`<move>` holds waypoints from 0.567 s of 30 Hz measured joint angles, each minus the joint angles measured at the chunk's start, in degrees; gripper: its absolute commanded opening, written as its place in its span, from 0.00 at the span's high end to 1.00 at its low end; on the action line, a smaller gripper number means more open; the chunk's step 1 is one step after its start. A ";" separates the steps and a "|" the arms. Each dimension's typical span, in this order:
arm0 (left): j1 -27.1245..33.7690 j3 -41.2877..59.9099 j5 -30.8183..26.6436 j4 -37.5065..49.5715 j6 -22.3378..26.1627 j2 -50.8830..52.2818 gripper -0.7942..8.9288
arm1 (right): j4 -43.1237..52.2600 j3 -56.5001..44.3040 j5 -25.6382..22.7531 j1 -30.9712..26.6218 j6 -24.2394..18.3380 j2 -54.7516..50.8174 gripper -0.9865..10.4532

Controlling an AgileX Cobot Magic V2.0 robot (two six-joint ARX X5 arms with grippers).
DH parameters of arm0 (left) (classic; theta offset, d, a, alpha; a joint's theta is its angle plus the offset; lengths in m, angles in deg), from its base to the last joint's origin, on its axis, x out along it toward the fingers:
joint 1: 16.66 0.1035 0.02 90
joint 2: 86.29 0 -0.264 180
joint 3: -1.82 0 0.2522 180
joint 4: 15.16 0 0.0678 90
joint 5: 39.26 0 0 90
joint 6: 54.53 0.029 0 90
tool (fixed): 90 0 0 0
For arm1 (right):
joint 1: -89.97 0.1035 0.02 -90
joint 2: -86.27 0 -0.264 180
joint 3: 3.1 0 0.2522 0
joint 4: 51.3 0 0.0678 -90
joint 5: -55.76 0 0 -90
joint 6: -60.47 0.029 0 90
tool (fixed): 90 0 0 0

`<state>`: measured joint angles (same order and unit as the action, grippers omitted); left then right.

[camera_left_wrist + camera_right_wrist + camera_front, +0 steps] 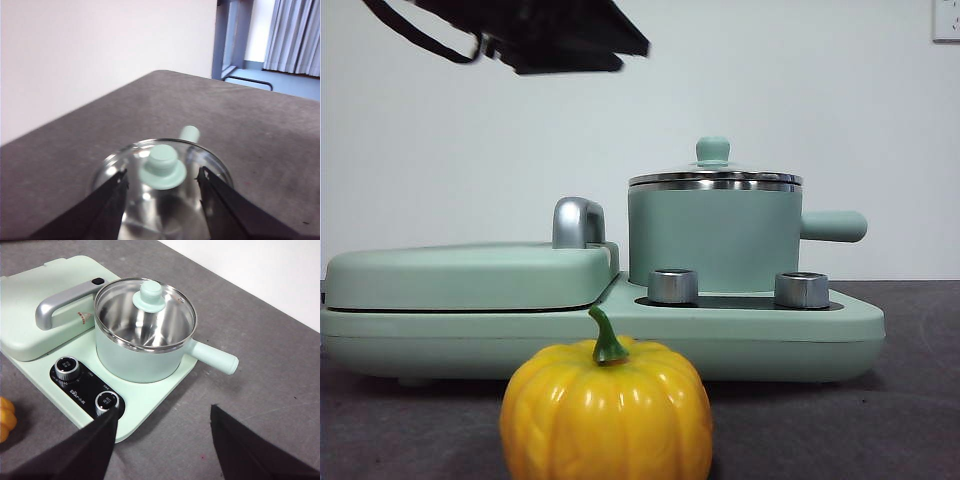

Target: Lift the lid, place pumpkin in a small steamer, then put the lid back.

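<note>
My gripper will uncover an empty small cooking pot (pixel 715 238) when it lifts the glass lid (pixel 165 212), as I see only shiny metal through that lid.
The yellow-orange pumpkin (pixel 606 415) with its green stem stands on the table nearest the front camera, and its edge shows in the right wrist view (pixel 5 417). Behind it, the mint-green small saucepan (pixel 713 240) (pixel 130 360) sits on the base, with the glass lid (pixel 715 178) (pixel 170 315) resting on its rim. My left gripper (pixel 162 182) hangs open above the lid (pixel 125 165), one jaw on each side of the knob (pixel 162 167), touching nothing. It shows as a dark shape (pixel 560 35) at the top of the front view. My right gripper (pixel 164 412) is open and empty, above the base's front edge.
The small saucepan stands on a wide mint-green base (pixel 620 335) with two silver knobs (pixel 672 286) (pixel 801 290). A flat mint-green cover (pixel 460 275) with a chrome handle (pixel 577 222) fills its other half. The small saucepan's stubby handle (pixel 832 226) points away from the cover.
</note>
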<state>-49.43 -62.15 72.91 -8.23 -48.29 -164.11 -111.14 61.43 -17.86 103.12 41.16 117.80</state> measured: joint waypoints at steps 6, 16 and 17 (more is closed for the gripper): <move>-3.63 -4.46 -2.80 0.72 -0.85 -5.92 0.69 | 0.02 0.00 0.02 0.00 0.13 0.00 0.66; -4.94 -13.97 -2.91 0.92 -1.14 -16.65 0.68 | 0.04 0.00 0.00 0.00 0.13 0.00 0.66; -4.94 -14.80 -2.91 0.76 -1.11 -17.64 0.68 | 0.04 0.00 0.00 0.00 0.13 0.00 0.66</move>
<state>-54.37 -76.95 70.01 -7.46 -49.41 -181.75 -111.10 61.43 -17.86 103.12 41.29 117.80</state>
